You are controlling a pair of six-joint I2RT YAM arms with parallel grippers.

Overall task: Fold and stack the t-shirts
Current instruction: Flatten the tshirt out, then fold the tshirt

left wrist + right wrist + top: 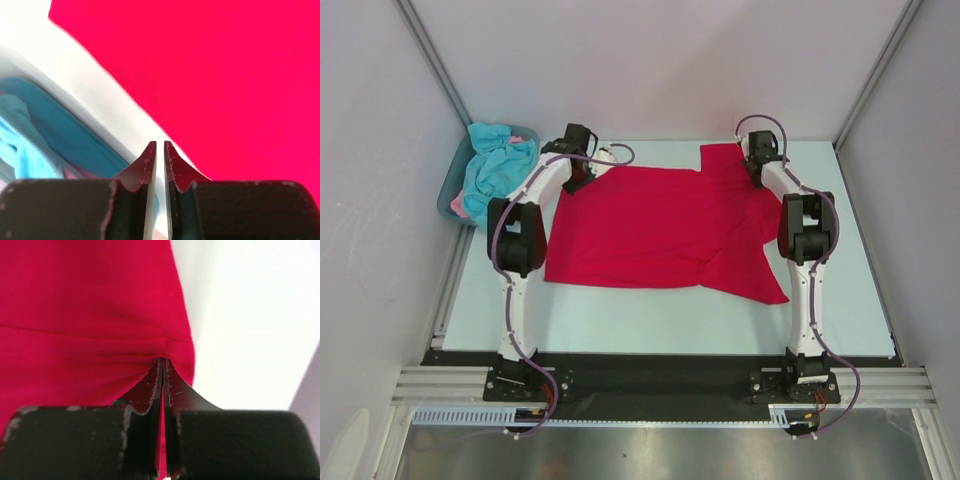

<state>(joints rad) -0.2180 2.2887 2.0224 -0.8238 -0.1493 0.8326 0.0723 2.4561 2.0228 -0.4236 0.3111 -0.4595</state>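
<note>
I should take the sleeve's tip [779,296] with my right gripper and fold it inward, as the near sleeve [750,272] extends past the t-shirt's body, far from my left gripper.
A crimson red t-shirt [660,225] lies spread on the pale table, with one sleeve pointing to the near right. My right gripper [758,178] is at the shirt's far right corner. In the right wrist view it [163,361] is shut on the shirt's edge [85,300], and red cloth shows between the jaws. My left gripper [582,176] is at the shirt's far left corner. In the left wrist view it [160,145] is shut down to a thin slit with nothing in it, just left of the red cloth [225,75]. Turquoise shirts [495,170] and a bit of pink cloth [457,207] fill the tub.
The grey-blue plastic tub [445,195] stands at the table's far left edge, close to my left gripper, and also shows in the left wrist view [65,135]. White walls enclose the table [620,320] on three sides. Bare table shows right of the right gripper [250,315].
</note>
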